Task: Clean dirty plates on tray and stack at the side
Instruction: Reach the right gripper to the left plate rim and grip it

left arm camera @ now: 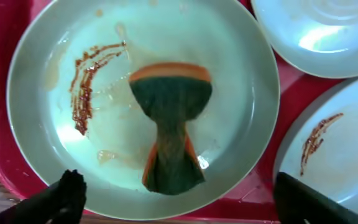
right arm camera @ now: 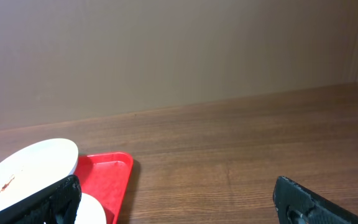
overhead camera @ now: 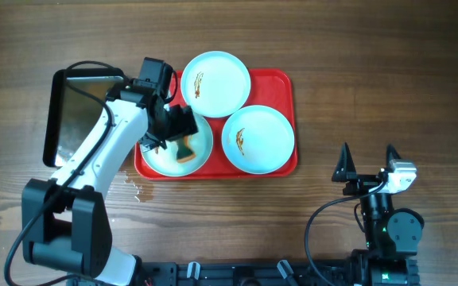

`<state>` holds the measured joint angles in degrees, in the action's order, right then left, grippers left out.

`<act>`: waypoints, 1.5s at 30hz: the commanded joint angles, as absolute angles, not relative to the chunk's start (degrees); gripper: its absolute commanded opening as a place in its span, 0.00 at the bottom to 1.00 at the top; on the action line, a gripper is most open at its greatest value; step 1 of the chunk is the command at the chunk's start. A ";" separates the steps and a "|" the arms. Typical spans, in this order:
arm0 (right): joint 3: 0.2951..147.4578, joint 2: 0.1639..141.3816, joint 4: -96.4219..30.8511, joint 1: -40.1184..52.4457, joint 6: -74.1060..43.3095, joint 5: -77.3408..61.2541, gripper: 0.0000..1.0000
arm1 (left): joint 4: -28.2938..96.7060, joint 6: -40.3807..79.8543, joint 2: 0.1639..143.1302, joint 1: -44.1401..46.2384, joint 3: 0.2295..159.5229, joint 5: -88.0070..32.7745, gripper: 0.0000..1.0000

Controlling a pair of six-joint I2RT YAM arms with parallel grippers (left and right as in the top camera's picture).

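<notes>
The plate with the sponge [overhead camera: 196, 156] is far from my right gripper, so next my right gripper steadies that plate's rim [overhead camera: 210, 133] before my left gripper picks up the sponge and wipes.
The red tray [overhead camera: 281, 83] holds three white plates, each with a brown-orange smear. One plate is at the back [overhead camera: 215, 83], one at the right [overhead camera: 258, 139], and one at the front left [overhead camera: 203, 141]. A green and orange sponge [overhead camera: 185, 149] lies on the front-left plate [left arm camera: 229, 93]. In the left wrist view the sponge [left arm camera: 169, 124] lies loose next to the smear [left arm camera: 82, 87]. My left gripper [overhead camera: 169, 131] hovers over this plate, open [left arm camera: 179, 199] and holding nothing. My right gripper [overhead camera: 366, 159] is open and empty [right arm camera: 176, 199], right of the tray [right arm camera: 107, 171].
A dark metal pan [overhead camera: 74, 111] lies left of the tray, under my left arm. Small wet spots [overhead camera: 133, 189] show on the wooden table in front of the tray's left corner.
</notes>
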<state>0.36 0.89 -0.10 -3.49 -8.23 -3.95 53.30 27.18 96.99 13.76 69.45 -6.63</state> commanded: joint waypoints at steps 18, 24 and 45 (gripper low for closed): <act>0.30 0.64 0.10 -3.40 -7.55 -3.16 1.00 | 64.12 27.46 85.86 10.35 71.11 -2.87 0.43; 0.30 0.64 2.11 -3.40 -70.37 -33.06 1.00 | 64.84 27.53 86.04 10.33 70.50 2.22 1.00; 93.43 73.23 -75.64 1.37 -1.28 -43.83 1.00 | 64.05 27.51 86.17 10.33 69.32 -0.45 1.00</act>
<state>84.66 65.60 -66.85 -2.15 -21.58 -47.86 64.29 27.51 86.35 10.57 69.67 0.12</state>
